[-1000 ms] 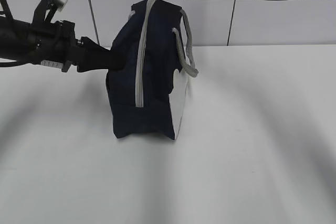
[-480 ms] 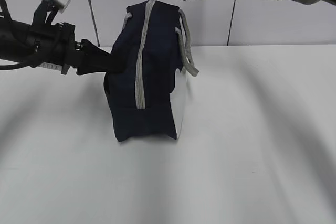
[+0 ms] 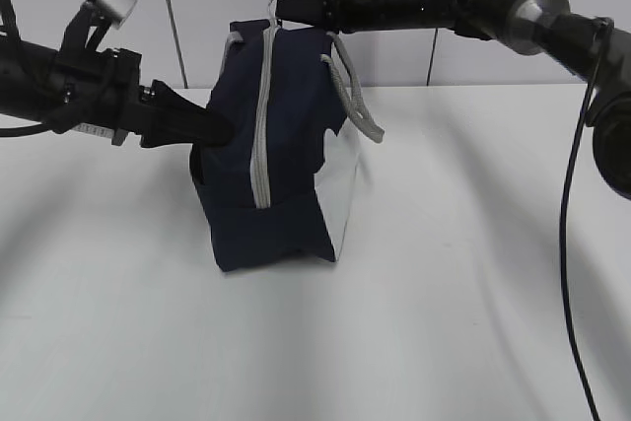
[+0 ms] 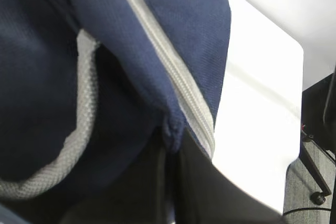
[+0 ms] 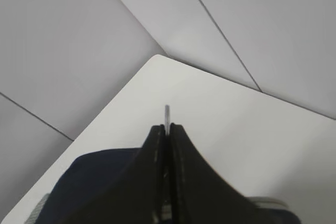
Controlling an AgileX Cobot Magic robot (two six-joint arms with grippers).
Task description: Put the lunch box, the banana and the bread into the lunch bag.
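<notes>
Next, I move my left gripper up to the bag's top corner [image 3: 243, 31] by the zipper's ring pull, because it is pinching the lunch bag's side [image 3: 213, 157] far below the pull.
The navy lunch bag [image 3: 286, 145] stands on end on the white table [image 3: 473, 273], its grey zipper [image 3: 261, 125] closed and running up the side that faces me. My left gripper [image 3: 222, 130] is shut on a fold of the bag's fabric at its left side. In the left wrist view that pinch [image 4: 170, 145] sits beside the zipper [image 4: 184, 98] and a grey strap [image 4: 86, 114]. Over the bag's top, my right gripper [image 3: 284, 9] is shut on the zipper's ring pull [image 5: 167, 113], which sticks out past the fingertips. The lunch box, the banana and the bread are out of view.
Grey wall panels rise right behind the table. A black cable [image 3: 577, 194] hangs down at the right by the right arm. The left wrist view shows the table's far edge [image 4: 294, 129] with floor and a stand's caster [image 4: 317, 198] beyond it.
The right arm has come down and moved left with the ring pull. The bag's top has leaned left with it. The left gripper has kept its hold.
</notes>
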